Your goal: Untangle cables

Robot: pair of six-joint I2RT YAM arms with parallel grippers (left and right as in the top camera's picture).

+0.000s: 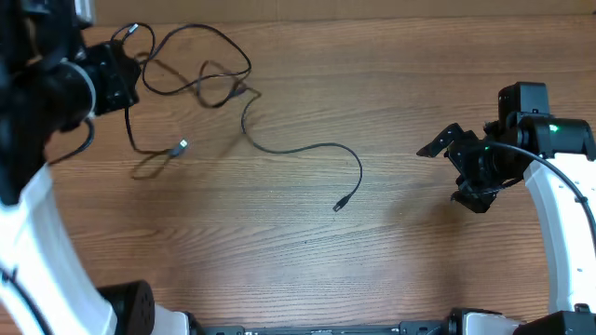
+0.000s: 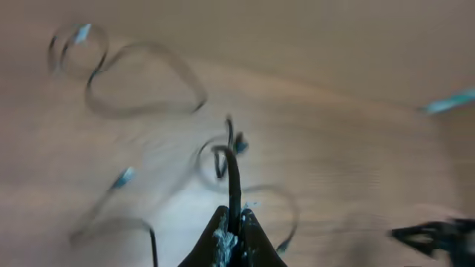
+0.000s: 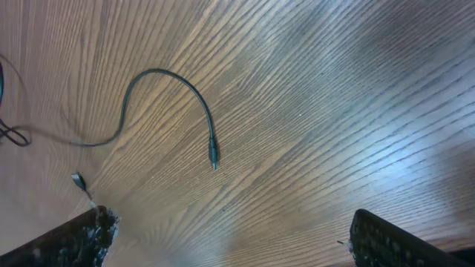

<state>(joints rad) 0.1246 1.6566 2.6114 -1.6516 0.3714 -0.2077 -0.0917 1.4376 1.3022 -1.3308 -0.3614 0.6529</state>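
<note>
The long cable's tangle (image 1: 235,88) is far from my right gripper. My left gripper should bring the tangle to the middle before my right gripper takes hold of the long cable.
Thin black cables (image 1: 200,74) lie tangled in loops at the far left of the wooden table. One long black cable (image 1: 307,149) runs out from the tangle to a plug (image 1: 341,204) near the middle. A short cable end with a silver plug (image 1: 181,146) lies below the tangle. My left gripper (image 1: 130,79) is at the tangle's left edge, shut on a black cable (image 2: 234,178) that stands up between its fingers (image 2: 236,231). My right gripper (image 1: 445,149) is open and empty at the right, well away from the cables; its wrist view shows the long cable's end (image 3: 212,152).
The wooden table (image 1: 391,270) spreads bare between the cable plug and the right arm. The left arm's white link (image 1: 47,233) crosses the left side. A blurred dark shape (image 2: 434,236) shows at the lower right of the left wrist view.
</note>
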